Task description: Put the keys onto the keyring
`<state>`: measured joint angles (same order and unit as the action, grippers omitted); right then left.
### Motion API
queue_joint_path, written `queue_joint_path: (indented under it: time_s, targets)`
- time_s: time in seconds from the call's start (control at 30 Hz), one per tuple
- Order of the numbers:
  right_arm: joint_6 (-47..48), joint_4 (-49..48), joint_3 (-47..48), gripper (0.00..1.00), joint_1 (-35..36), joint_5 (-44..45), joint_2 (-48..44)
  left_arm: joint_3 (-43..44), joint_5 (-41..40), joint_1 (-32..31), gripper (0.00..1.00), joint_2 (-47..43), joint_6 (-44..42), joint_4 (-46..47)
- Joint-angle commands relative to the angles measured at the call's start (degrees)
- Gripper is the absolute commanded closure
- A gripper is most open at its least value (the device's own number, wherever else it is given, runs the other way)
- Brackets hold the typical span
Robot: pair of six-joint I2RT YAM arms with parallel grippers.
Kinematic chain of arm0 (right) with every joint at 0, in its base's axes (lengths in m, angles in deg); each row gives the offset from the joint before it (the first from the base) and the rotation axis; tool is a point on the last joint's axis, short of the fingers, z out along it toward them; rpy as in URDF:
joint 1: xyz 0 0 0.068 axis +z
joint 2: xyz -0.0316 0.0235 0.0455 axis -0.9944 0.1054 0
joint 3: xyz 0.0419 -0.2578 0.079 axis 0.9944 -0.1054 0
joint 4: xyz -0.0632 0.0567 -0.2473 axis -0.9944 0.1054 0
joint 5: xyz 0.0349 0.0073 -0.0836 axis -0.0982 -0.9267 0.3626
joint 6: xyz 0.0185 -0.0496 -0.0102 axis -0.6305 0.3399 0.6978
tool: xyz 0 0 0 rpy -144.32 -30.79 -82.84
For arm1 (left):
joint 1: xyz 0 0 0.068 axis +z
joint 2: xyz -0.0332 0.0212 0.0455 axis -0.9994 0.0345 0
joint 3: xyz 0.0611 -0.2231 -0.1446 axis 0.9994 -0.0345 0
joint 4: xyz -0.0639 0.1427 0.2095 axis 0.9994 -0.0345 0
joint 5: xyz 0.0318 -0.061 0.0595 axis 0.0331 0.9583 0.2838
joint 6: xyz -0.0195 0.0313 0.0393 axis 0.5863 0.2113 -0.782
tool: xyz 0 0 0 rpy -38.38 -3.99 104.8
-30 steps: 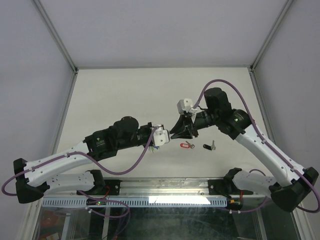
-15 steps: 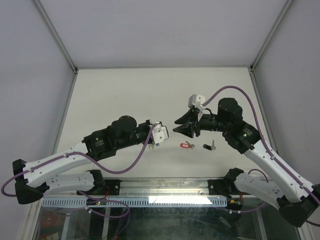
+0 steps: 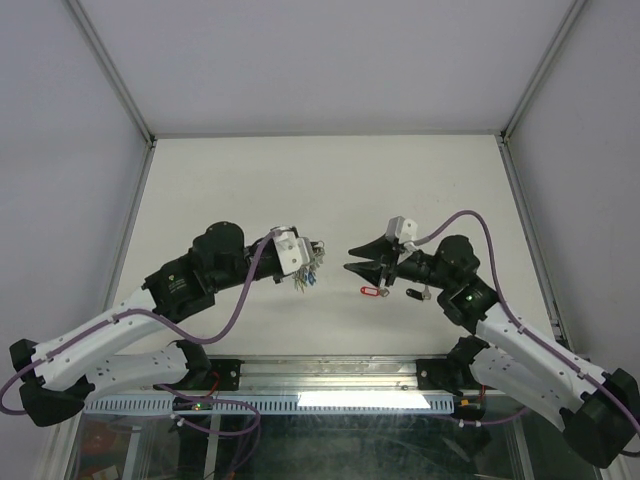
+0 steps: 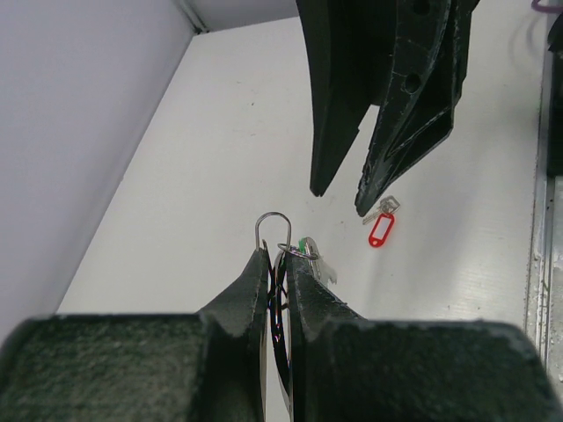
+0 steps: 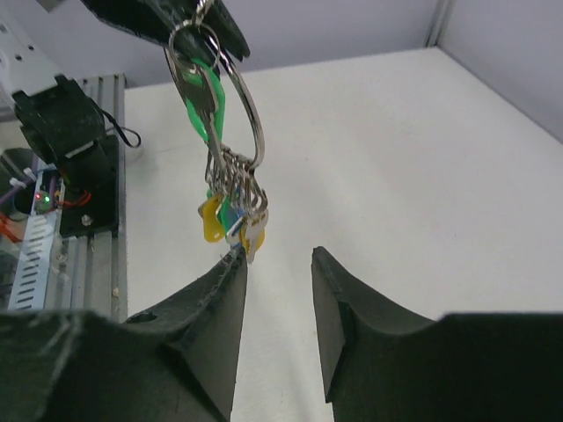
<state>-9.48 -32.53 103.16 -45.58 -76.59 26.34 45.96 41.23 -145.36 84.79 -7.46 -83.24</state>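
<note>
The green-tagged key's loop point(image 5: 186, 42) is pinched by my left gripper at the top of the keyring, so my right gripper should grasp the keyring's lower wire point(image 5: 257, 139) before my left gripper opens.
My left gripper point(image 3: 304, 256) is shut on the keyring point(image 5: 249, 110), a thin silver wire ring held above the table. A green-tagged key point(image 5: 204, 104) hangs from it, and below that a bunch of small keys point(image 5: 232, 218) with yellow, blue and green tags. In the left wrist view the ring's wire loop point(image 4: 274, 229) sticks out above the shut fingertips. My right gripper point(image 3: 350, 260) is open and empty, facing the ring from the right, its tips just below the bunch point(image 5: 277, 259). The red-tagged key point(image 3: 375, 292) and the black-tagged key point(image 3: 415, 293) lie on the table under the right gripper.
The white table point(image 3: 330, 190) has grey walls on the left, back and right. A metal rail point(image 3: 330, 375) with the arm bases runs along the near edge. The right arm's purple cable point(image 3: 470, 225) loops above its wrist.
My left gripper has drawn back to the left with the keyring, and the bunch now hangs free. My right arm has swung down and towards the near edge, its open jaws still facing the ring.
</note>
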Motion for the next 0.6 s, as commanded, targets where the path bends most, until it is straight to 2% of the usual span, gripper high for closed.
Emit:
queue_joint_path:
  time_s: [0.0,0.23,0.57]
  targets:
    - [-7.31,-19.81,0.88,0.62,0.25,-4.12,2.41,2.55,7.72,2.34,1.0,-2.75,2.87,6.92]
    - [-17.53,-35.77,-0.32,0.64,1.14,-5.95,8.46,2.61,13.44,4.09,1.0,-4.58,5.04,9.5]
    - [-16.71,-37.94,0.31,0.67,3.71,-5.98,12.78,2.83,18.48,5.94,1.0,-4.77,6.56,11.35]
